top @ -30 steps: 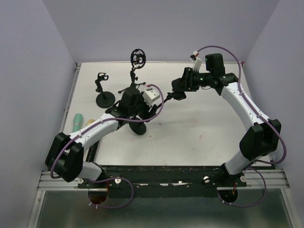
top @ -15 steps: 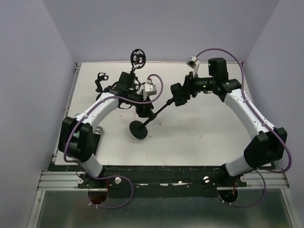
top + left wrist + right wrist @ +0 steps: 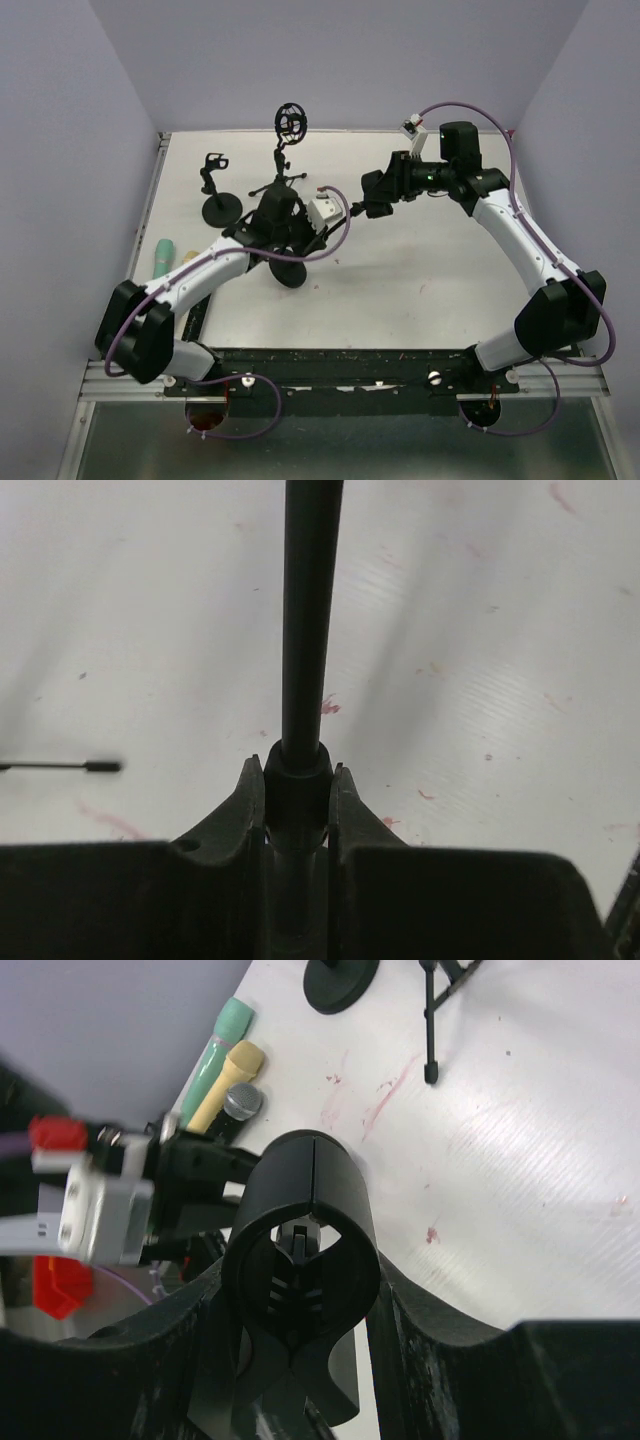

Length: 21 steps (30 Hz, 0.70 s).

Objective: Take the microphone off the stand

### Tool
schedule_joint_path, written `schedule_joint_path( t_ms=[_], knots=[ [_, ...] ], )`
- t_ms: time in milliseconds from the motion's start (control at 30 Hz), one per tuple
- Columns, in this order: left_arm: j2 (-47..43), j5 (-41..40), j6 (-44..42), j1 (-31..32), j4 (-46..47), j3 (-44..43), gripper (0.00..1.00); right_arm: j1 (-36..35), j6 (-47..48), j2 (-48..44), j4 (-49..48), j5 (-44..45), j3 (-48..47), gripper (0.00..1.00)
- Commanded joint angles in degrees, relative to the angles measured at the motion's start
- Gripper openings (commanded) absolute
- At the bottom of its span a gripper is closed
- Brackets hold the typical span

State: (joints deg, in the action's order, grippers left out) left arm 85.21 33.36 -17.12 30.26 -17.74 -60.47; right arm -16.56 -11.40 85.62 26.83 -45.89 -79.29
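Note:
The pole (image 3: 346, 217) leans and my left gripper is closed on its collar, so my left gripper should open first, and then my right gripper should swing the stand upright by its clip (image 3: 376, 193).
The black stand has a round base (image 3: 291, 272), held tilted off the table, and a thin pole (image 3: 305, 610) slanting up and to the right. My left gripper (image 3: 297, 780) is shut on the pole's collar; from above it (image 3: 298, 236) sits just over the base. My right gripper (image 3: 300, 1280) is shut on the stand's black ring clip (image 3: 300, 1210), one finger on each side, at the pole's upper end (image 3: 372, 200). I can see straight through the ring, so nothing is in the clip. Three microphones, green (image 3: 222, 1040), yellow (image 3: 232, 1078) and grey-headed (image 3: 243, 1103), lie side by side near the table's left edge (image 3: 163, 257).
A short stand on a round base (image 3: 221, 207) is at the back left. A tripod stand with a ring shock mount (image 3: 290, 122) rises behind my left arm, one leg (image 3: 432, 1020) showing in the right wrist view. Purple walls enclose the table.
The left arm stayed over the stand, and its jaws have closed on the pole. The right gripper has kept its hold on the clip, barely shifting.

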Motion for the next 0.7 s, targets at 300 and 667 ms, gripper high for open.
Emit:
schedule_joint_path(
  t_ms=[300, 667],
  knots=[
    [-8.5, -25.2, 16.0, 10.4, 14.7, 9.0, 0.40, 0.6, -4.3, 1.3, -0.8, 2.4, -1.6, 0.01],
    [-1.9, 23.9, 1.3, -1.6, 0.9, 2.7, 0.69, 0.6, 20.8, -3.6, 2.7, -13.3, -0.2, 0.01]
  ],
)
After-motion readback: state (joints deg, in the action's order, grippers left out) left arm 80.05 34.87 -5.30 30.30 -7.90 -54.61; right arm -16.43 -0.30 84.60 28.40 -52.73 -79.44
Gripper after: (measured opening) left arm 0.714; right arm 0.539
